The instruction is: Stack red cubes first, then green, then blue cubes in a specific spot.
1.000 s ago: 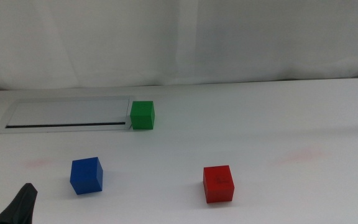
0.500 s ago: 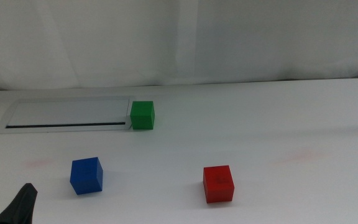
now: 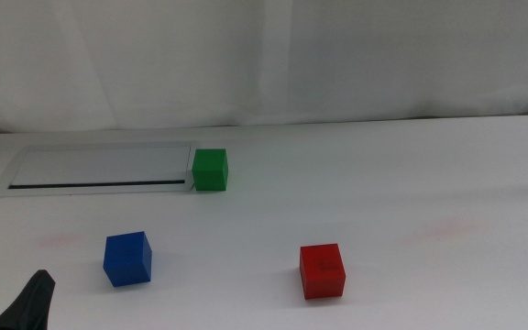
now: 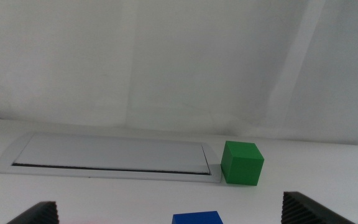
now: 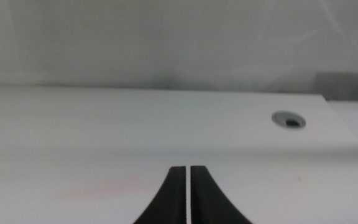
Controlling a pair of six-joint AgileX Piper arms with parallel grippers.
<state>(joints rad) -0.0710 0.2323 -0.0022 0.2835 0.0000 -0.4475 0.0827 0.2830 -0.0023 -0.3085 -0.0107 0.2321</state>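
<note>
I should use my left gripper to take the green cube (image 3: 211,170) and stack it on the red cube (image 3: 321,259), because the green cube is beside the panel, far from my right gripper.
The red cube (image 3: 323,270) sits on the white table at the front, right of centre. The blue cube (image 3: 127,259) sits at the front left. The green cube (image 3: 210,170) stands further back, touching the right end of a grey-framed panel. All three stand apart, none stacked. My left gripper (image 3: 27,307) waits at the bottom left edge; in the left wrist view it (image 4: 166,202) is open and empty, with the blue cube (image 4: 196,218) just ahead and the green cube (image 4: 242,162) beyond. My right gripper (image 5: 188,169) is shut and empty, out of the middle view. No mark shows the stacking spot.
A long grey-framed panel (image 3: 99,170) with a dark slot lies at the back left, also in the left wrist view (image 4: 104,155). A small round hole (image 5: 288,119) is in the table near the right edge. A white curtain hangs behind the table.
</note>
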